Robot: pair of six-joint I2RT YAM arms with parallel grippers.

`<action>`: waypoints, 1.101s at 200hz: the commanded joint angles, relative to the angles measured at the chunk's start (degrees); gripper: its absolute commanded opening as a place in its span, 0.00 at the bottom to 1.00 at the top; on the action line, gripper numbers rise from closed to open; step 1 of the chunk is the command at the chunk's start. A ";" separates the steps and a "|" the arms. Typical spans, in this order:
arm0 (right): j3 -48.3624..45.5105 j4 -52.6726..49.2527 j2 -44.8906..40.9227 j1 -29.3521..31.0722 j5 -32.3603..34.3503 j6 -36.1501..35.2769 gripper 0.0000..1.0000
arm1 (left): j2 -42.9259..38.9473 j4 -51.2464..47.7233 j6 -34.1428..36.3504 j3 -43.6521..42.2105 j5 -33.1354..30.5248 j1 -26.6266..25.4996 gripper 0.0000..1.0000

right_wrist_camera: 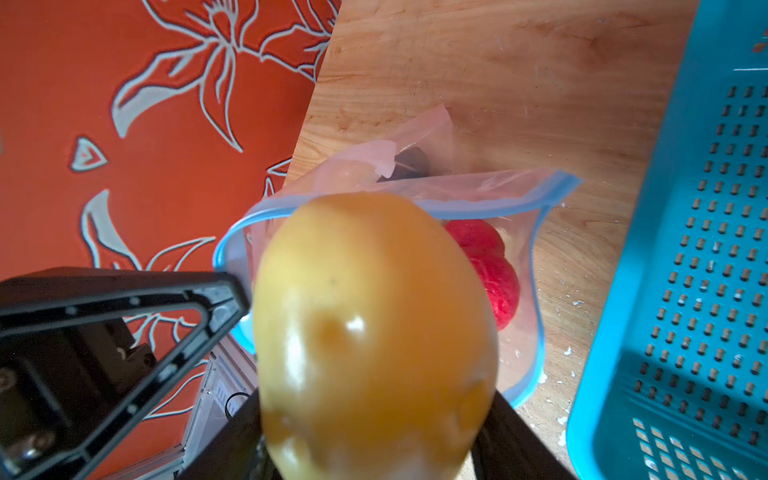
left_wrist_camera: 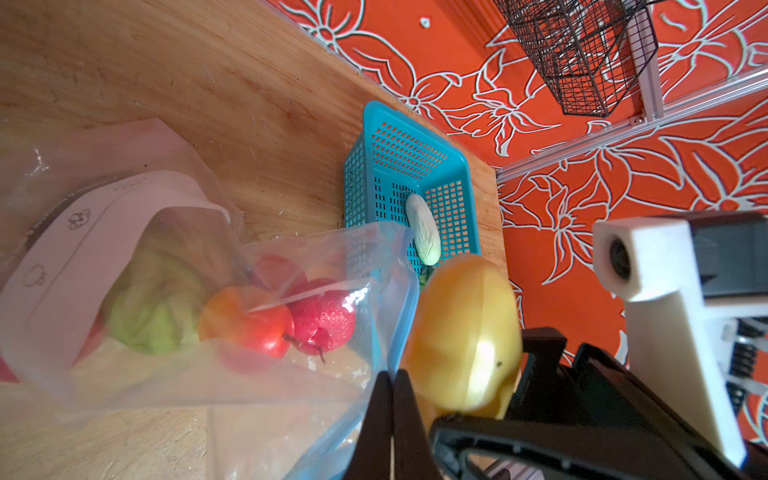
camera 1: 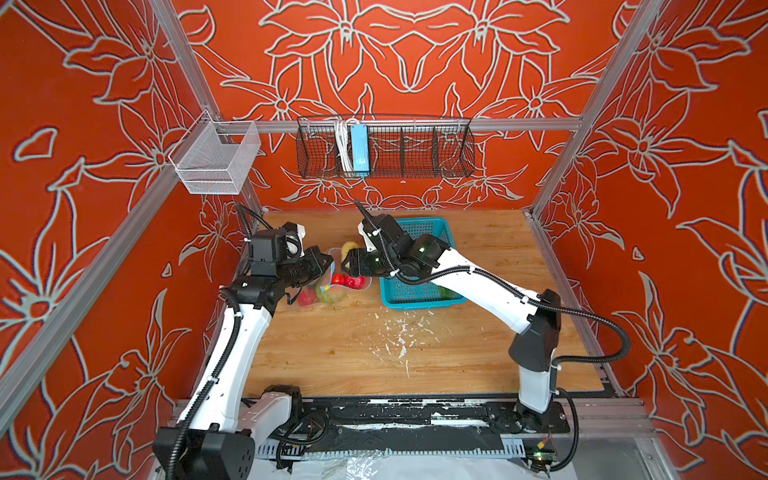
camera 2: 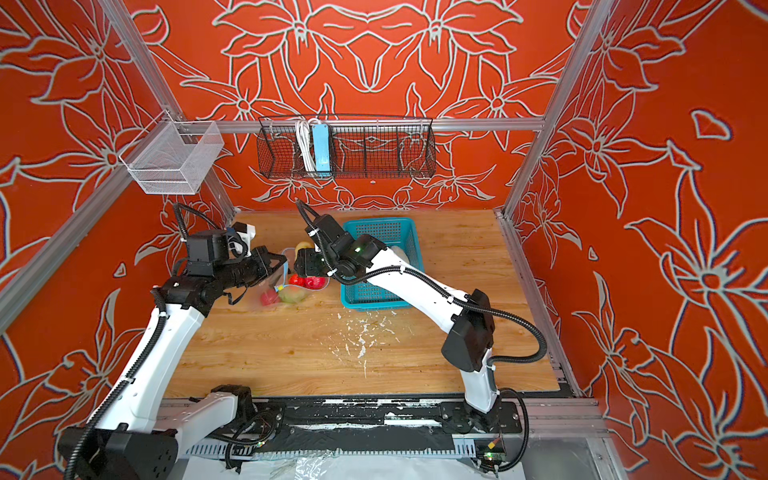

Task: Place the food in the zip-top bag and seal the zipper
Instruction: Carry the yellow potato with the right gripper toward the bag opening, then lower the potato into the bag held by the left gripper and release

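Note:
My right gripper should move left and lower the yellow potato deep through the bag's opening before it opens, because the potato is still above the opening of the bag.
The clear zip-top bag lies at the table's back left with its mouth held up. My left gripper is shut on the bag's rim at the blue zipper. Inside the bag sit a green cabbage, an orange-red fruit, red apples and a dark avocado. My right gripper is shut on a yellow potato, which hangs just over the open mouth.
The teal basket stands right of the bag and holds a white cucumber. A black wire basket with a blue power strip hangs on the back wall. A white mesh basket hangs at the left.

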 commanded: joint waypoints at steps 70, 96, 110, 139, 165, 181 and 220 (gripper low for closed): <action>7.29 -6.30 6.82 2.43 2.36 -3.58 0.52 | 0.10 -1.32 -1.36 2.85 0.16 -0.54 0.00; 7.49 -7.27 7.72 2.52 3.15 -4.33 0.52 | 0.45 -1.25 -2.02 2.97 0.97 -0.63 0.00; 7.47 -6.89 8.04 2.52 3.18 -4.65 0.52 | 0.45 -1.07 -2.28 2.97 1.15 -0.71 0.00; 9.58 -5.30 9.43 2.52 2.30 -5.96 0.52 | 0.23 -1.07 -2.74 3.14 1.13 -0.79 0.00; 11.21 -3.47 10.39 2.52 1.93 -7.31 0.52 | -0.16 -1.40 -2.83 3.47 1.37 -0.80 0.00; 11.08 -1.42 10.75 2.52 1.68 -8.23 0.52 | -0.43 -1.69 -2.74 3.55 1.15 -0.80 0.00; 8.90 5.86 11.09 2.46 -1.28 -10.15 0.53 | -0.36 -0.89 -4.45 3.58 2.38 -0.80 0.00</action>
